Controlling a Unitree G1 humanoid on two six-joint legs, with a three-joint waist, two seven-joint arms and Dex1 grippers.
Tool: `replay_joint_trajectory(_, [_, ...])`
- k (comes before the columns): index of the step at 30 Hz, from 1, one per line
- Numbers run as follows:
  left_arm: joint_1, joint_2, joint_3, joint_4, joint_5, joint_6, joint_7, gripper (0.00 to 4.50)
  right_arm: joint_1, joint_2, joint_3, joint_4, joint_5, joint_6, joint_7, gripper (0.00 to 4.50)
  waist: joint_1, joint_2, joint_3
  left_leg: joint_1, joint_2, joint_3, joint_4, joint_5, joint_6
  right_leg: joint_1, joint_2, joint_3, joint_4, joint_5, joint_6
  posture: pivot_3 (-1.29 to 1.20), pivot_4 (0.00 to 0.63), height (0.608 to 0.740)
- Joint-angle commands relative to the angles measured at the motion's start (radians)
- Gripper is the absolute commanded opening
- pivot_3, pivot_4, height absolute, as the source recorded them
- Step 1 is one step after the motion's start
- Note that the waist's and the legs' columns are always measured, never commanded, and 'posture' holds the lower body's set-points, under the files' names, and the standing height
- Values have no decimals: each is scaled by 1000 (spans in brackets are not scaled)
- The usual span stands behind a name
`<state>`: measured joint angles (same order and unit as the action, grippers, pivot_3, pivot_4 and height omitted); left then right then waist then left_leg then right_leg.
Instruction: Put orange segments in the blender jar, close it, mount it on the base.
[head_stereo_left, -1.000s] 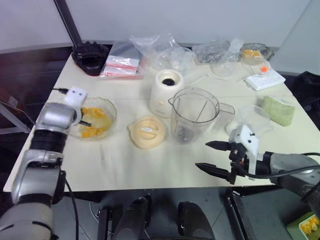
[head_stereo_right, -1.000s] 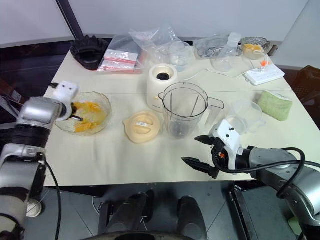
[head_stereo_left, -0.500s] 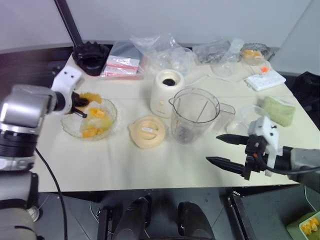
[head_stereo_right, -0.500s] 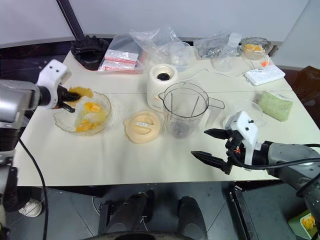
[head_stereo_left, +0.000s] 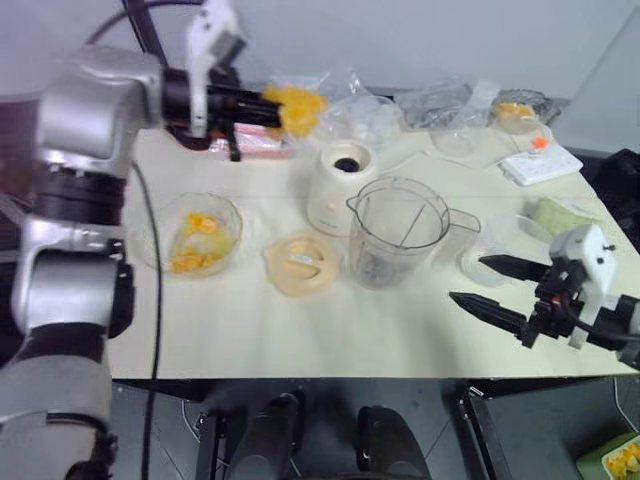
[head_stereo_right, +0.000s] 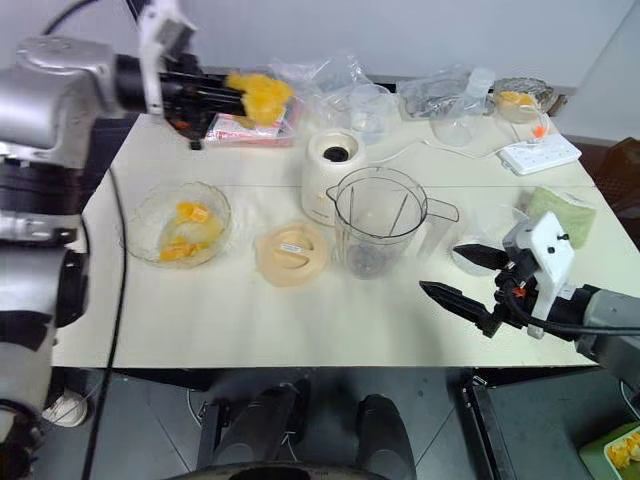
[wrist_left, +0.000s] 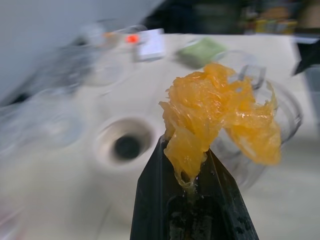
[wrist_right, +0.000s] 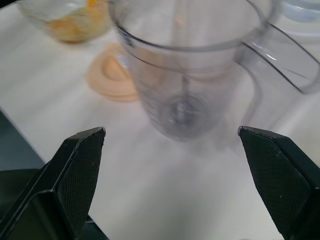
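Observation:
My left gripper keeps moving toward the blender jar, as the orange segments (head_stereo_right: 262, 98) are higher than the blender jar's uncovered rim, and lets go over its opening (head_stereo_right: 380, 202).
My left gripper (head_stereo_left: 268, 110) is raised high over the back of the table, shut on a clump of orange segments (head_stereo_left: 293, 104), also seen as orange segments (wrist_left: 215, 117) in the left wrist view. More orange segments (head_stereo_left: 195, 245) lie in a scalloped glass dish (head_stereo_left: 228, 209) at the left. The clear blender jar (head_stereo_left: 397, 230) stands upright mid-table, without fruit in it, its blade hub visible through the wall (wrist_right: 182, 112). Behind it sits the cream base (head_stereo_left: 340, 180). My right gripper (head_stereo_left: 490, 285) hovers open to the right of the jar, pointing at it.
A flat cream lid (head_stereo_left: 299, 263) lies left of the jar. Plastic bags (head_stereo_left: 310, 90), a small clear bowl (head_stereo_left: 492, 255), a green sponge (head_stereo_left: 560, 215), a white power strip (head_stereo_left: 540, 160) and a black holder (head_stereo_left: 185, 125) crowd the back and right of the table.
My left gripper rose out of the glass dish and swung right with a clump of segments. My right gripper drifted a little to the right, staying open.

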<state>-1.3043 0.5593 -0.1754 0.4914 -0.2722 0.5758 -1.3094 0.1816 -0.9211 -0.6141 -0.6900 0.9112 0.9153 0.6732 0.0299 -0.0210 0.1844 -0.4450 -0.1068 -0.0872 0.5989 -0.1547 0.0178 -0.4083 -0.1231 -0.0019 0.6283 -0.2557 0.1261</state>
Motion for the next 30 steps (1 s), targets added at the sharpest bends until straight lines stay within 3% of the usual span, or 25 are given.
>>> replay_joint_trajectory(1, [-57, -127, -30, 86, 18, -86, -8, 23, 34, 27, -46, -55, -18, -30, -29, 4500, 3, 0, 0, 0, 0, 0, 0, 0, 0, 0, 0, 0, 1, 0, 0, 0, 150, 740])
replay_joint_trajectory(7, [-93, -330, -75, 270, 99, -190, 56, 23, 74, 64, -58, -95, -16, -38, -68, 4500, 4, 0, 0, -3, 0, 0, 9, -2, 3, 1, 1, 0, 1, 0, 1, 0, 150, 740])
replay_joint_trajectory(12, [-109, -400, -116, 348, 175, -273, 62, 23, 100, 82, -60, -119, -16, -43, -88, 4500, 7, 0, 0, -4, 0, 0, 13, -3, 4, 3, 1, 0, 1, 1, 3, 0, 150, 740])
replay_joint_trajectory(15, [-117, -413, -117, 367, 192, -304, 47, 879, 108, 87, -60, -125, -18, -48, -99, 4500, 8, 0, 0, -4, 0, 0, 14, -3, 4, 3, 1, 0, 1, 1, 3, 0, 150, 740])
replay_joint_trajectory(22, [-114, -409, -113, 347, 213, -336, 15, 4426, 132, 88, -45, -116, -54, -69, -109, 4500, 8, 0, 0, -4, 0, 0, 14, -3, 4, 3, 3, -1, 0, 1, 4, 0, 150, 740])
replay_joint_trajectory(30, [-99, -417, 8, 305, 169, -359, 181, 4474, 145, 163, 45, -4, -294, -194, -199, 4500, 8, 0, 0, -4, 0, 0, 14, -3, 4, 3, 3, -1, 1, 1, 4, 0, 150, 740])
